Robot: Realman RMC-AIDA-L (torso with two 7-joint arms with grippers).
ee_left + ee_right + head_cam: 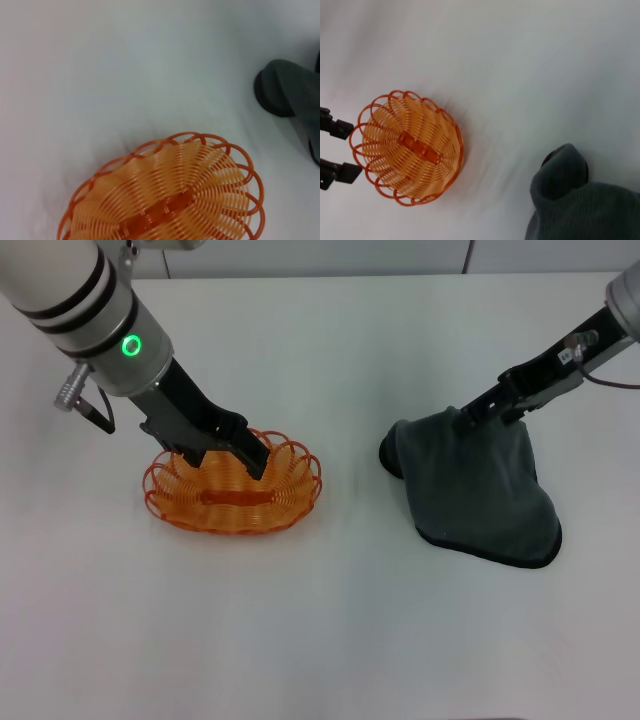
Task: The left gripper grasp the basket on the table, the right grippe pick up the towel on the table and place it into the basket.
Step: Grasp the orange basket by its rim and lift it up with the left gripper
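The basket (190,502) has close-woven ribs (288,482) that hold an even bowl, so it will stay in shape and its far end will stay up when I lift it by one rim.
The orange wire basket (232,495) stands on the white table (330,640) at the left. My left gripper (225,458) hangs over its back rim, open, with the two black fingers spread and their tips down at the rim. In the right wrist view those fingers (340,129) stand apart at the basket's (410,147) edge. The dark grey towel (480,490) is at the right. My right gripper (475,418) is shut on its top edge, which is bunched and raised, while the lower part rests on the table. The left wrist view shows the basket (170,200) and one end of the towel (287,90).
Bare white tabletop lies between the basket and the towel and along the front. The table's back edge (330,276) runs along the top of the head view.
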